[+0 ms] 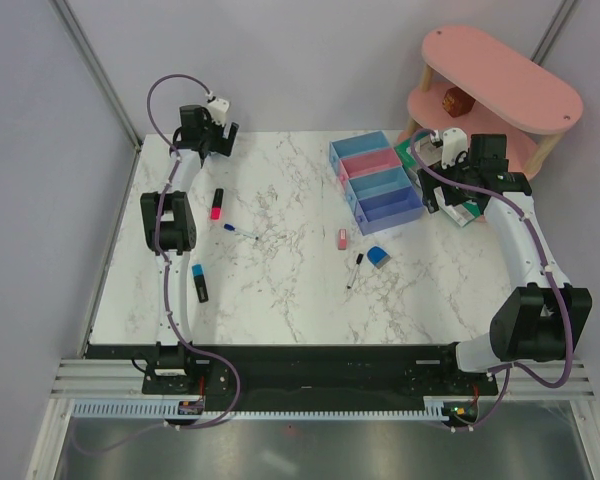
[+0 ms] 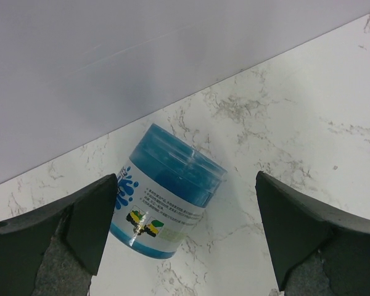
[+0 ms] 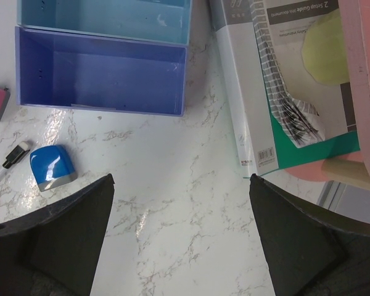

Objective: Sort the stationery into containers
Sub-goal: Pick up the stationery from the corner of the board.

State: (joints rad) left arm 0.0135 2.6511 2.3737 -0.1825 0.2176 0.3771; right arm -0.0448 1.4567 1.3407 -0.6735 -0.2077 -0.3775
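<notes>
The blue jar fits between my left gripper's open fingers, clear marble (image 2: 237, 200) beside it, so I keep moving in gently until both fingers close around its label (image 2: 158, 206).
The jar, round, blue and white with a printed label, lies tilted on the marble by the back wall. My left gripper (image 2: 186, 185) is open above and around it, one finger touching it; from above, this gripper (image 1: 218, 140) hides it. A pink highlighter (image 1: 217, 203), a blue highlighter (image 1: 198, 283), two thin pens (image 1: 242, 231) (image 1: 354, 270), the pink eraser (image 1: 342, 238) and the blue cube (image 1: 378, 256) lie loose on the table. The four joined containers (image 1: 375, 180) stand at the back right, and the violet bin (image 3: 102, 74) has nothing in it. My right gripper (image 3: 182, 179) hangs open over bare marble to its right.
A green-rimmed tray (image 3: 308, 148) holding a booklet (image 3: 246, 92) lies right of the bins, under my right arm. Behind it stands a pink two-level shelf (image 1: 500, 80) with a small brown block (image 1: 455, 100). Grey walls close off the back and the left side.
</notes>
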